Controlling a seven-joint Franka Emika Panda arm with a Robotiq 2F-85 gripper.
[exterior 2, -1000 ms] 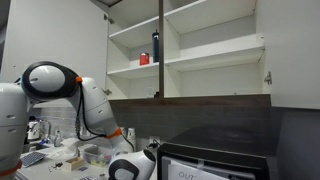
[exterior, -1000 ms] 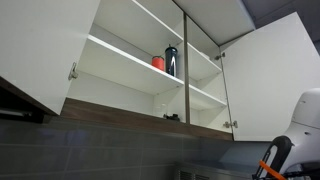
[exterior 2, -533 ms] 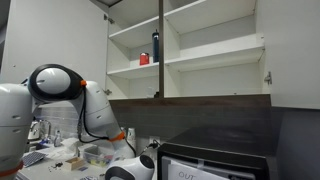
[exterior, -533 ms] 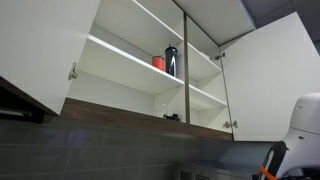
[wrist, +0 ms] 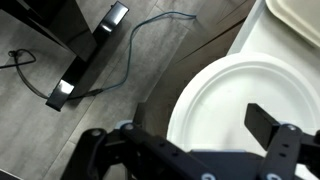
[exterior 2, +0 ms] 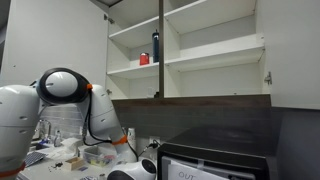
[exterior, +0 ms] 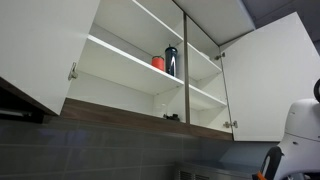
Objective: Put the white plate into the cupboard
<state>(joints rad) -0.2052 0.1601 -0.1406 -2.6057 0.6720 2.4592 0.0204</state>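
My gripper's open fingers are too high above the white plate's rim (wrist: 173,118). I should go lower, with one finger beyond the plate's edge, before I close and lift.
The white plate (wrist: 215,95) lies flat on a white counter, seen only in the wrist view. My gripper (wrist: 200,125) hangs just above it, open, with its right finger over the plate's inside and its left finger near the plate's left rim. Nothing is between the fingers. The cupboard (exterior: 120,85) hangs high on the wall with its doors open in both exterior views (exterior 2: 200,60). Its shelves are white, with a centre divider. The arm (exterior 2: 60,95) bends down low at the counter, and its wrist is at the frame's bottom edge (exterior 2: 135,172).
A small red cup (exterior: 158,63) and a dark bottle (exterior: 171,60) stand on a cupboard shelf left of the divider. A black appliance (exterior 2: 220,155) sits below the cupboard. A black stand (wrist: 90,60) and cable (wrist: 150,30) lie left of the plate. Another pale dish (wrist: 295,20) lies beyond it.
The arm has sunk lower and leaned further over the counter. The gripper has dropped toward the bottom of the exterior view. The cupboard's contents have not moved.
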